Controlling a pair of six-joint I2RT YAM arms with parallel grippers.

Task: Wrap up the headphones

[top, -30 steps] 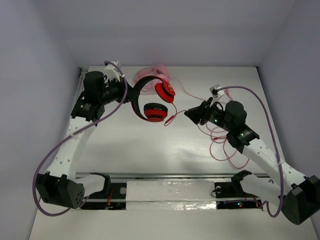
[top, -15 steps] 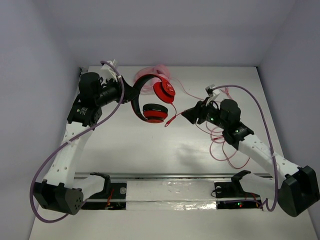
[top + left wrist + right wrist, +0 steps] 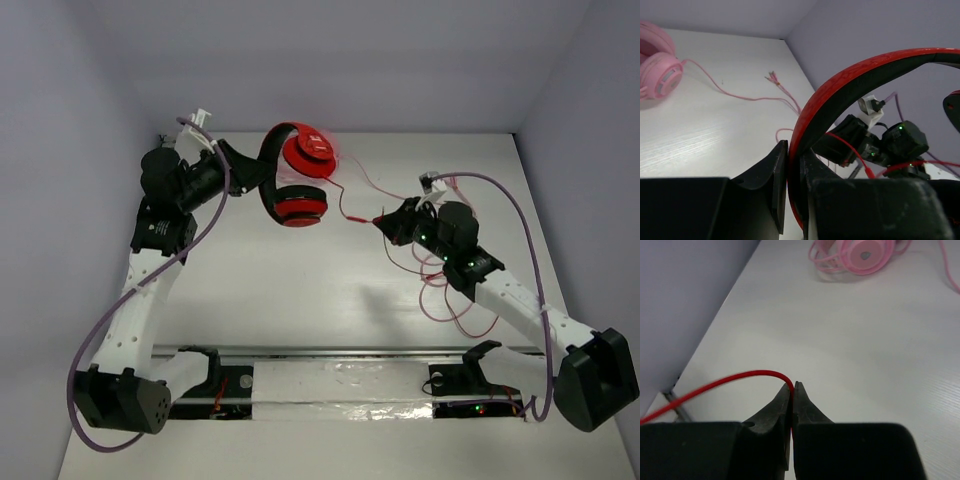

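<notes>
My right gripper should swing back and wrap the cable around the headband (image 3: pixel 270 150), because the red cable (image 3: pixel 343 203) runs straight out from the ear cups to my right gripper.
The headphones (image 3: pixel 295 180), with black headband and red ear cups, hang in the air at the back left. My left gripper (image 3: pixel 245 170) is shut on the headband (image 3: pixel 840 85), which sits between its jaws (image 3: pixel 792 165). The thin red cable (image 3: pixel 350 208) runs from the ear cups to my right gripper (image 3: pixel 385 222). That gripper is shut on the cable (image 3: pixel 730 381), pinched at its tips (image 3: pixel 792 387). The rest of the cable lies in loose loops (image 3: pixel 450 300) on the table under the right arm.
The pale pink headphones (image 3: pixel 860 255) lie at the back of the table, mostly hidden behind the red ones in the top view; they also show in the left wrist view (image 3: pixel 657 65). Their pink cable (image 3: pixel 740 95) trails right. Walls enclose three sides.
My left gripper has lifted the headphones up and back, turning them. My right gripper has moved slightly down with the cable, which now runs straighter between the two.
</notes>
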